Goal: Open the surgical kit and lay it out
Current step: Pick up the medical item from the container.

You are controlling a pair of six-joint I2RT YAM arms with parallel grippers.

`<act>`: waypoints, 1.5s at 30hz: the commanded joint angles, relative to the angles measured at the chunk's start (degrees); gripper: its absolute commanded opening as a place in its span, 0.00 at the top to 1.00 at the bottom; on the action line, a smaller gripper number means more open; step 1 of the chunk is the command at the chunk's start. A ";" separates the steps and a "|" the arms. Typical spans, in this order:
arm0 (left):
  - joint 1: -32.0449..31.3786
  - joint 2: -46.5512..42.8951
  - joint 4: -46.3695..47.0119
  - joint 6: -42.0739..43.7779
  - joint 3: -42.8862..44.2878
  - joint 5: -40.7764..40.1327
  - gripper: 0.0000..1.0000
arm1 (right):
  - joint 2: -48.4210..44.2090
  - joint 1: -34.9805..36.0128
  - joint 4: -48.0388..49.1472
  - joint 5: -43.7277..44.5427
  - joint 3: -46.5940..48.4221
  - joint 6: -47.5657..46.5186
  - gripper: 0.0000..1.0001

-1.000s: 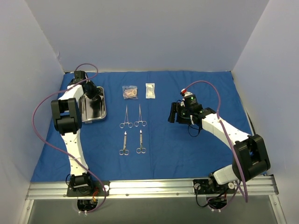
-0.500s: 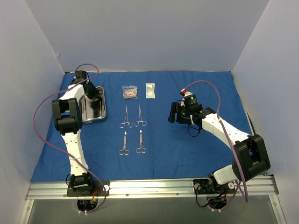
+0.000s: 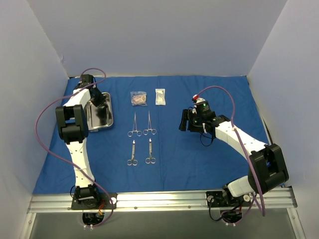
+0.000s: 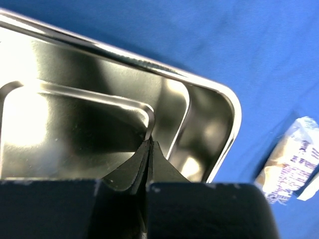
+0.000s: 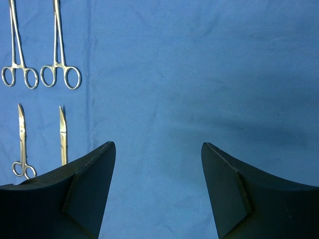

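Next, my left gripper lifts, opens and turns its fingers square before it takes the tweezers, because its shut fingers are empty and crooked at the tray's inner edge (image 4: pixel 150 122).
The blue cloth wrap (image 3: pixel 199 149) lies spread flat over the table. The steel tray (image 3: pixel 110 114) sits at its far left. My left gripper (image 3: pixel 95 98) is inside the tray with its jaws shut; in the left wrist view the gripper (image 4: pixel 149 142) has its tips at the tray floor (image 4: pixel 75 124), and nothing shows clearly between them. Four scissor-like instruments (image 3: pixel 142 139) lie in two rows mid-cloth. Two clear packets (image 3: pixel 138 98) (image 3: pixel 160 96) lie behind them. My right gripper (image 3: pixel 184 119) hovers open and empty to the right of the instruments (image 5: pixel 40 74). No tweezers show.
One packet (image 4: pixel 289 159) lies just right of the tray's rim (image 4: pixel 234 114). White walls close in the back and both sides. A metal rail (image 3: pixel 159 199) runs along the near edge.
My left gripper has shifted slightly towards the tray's far right corner. The right arm and the laid-out things have not moved.
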 commanded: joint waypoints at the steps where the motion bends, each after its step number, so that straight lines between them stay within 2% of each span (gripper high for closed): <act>1: 0.83 -4.25 -4.70 2.41 2.42 -5.06 0.98 | -2.37 0.42 -1.29 1.76 0.90 0.82 0.35; 7: 1.36 -5.13 -7.25 5.84 5.06 -10.51 0.98 | -3.24 0.60 -1.12 1.85 0.20 1.17 0.35; 14: 2.06 -4.43 -8.14 7.34 6.03 -12.80 0.97 | -3.51 0.86 -0.86 1.85 -0.15 1.26 0.35; 15: 2.23 -4.16 -8.13 7.51 6.11 -12.80 0.91 | -3.60 0.95 -0.94 1.85 -0.24 1.26 0.35; 21: 3.02 -2.41 -7.69 7.87 6.20 -11.48 0.78 | -4.04 1.04 -1.03 1.76 -0.59 1.08 0.35; 22: 3.11 -2.32 -7.96 7.87 6.81 -11.31 0.72 | -4.12 1.04 -1.03 1.76 -0.59 1.08 0.35; 26: 3.38 -3.36 -9.10 8.57 8.22 -11.04 0.60 | -4.65 1.04 -1.38 1.94 -0.77 0.82 0.35; 28: 3.38 -4.51 -9.54 10.50 8.40 -10.26 0.52 | -5.00 1.04 -1.56 2.02 -0.68 0.64 0.35; 32: 3.29 -7.76 -9.45 18.12 6.56 -7.88 0.46 | -5.36 1.04 -1.56 2.38 -0.77 0.47 0.35; 39: 0.83 -9.53 -8.31 29.12 0.58 -7.26 0.44 | -4.57 1.13 -0.59 1.06 -0.59 0.29 0.35; 41: 0.39 -8.30 -9.27 29.40 1.28 -9.70 0.44 | -4.21 1.04 -0.50 0.71 -0.51 0.12 0.35; 45: 0.13 -6.36 -10.42 31.24 2.95 -9.64 0.48 | -4.04 1.04 -0.50 0.53 0.02 -0.32 0.35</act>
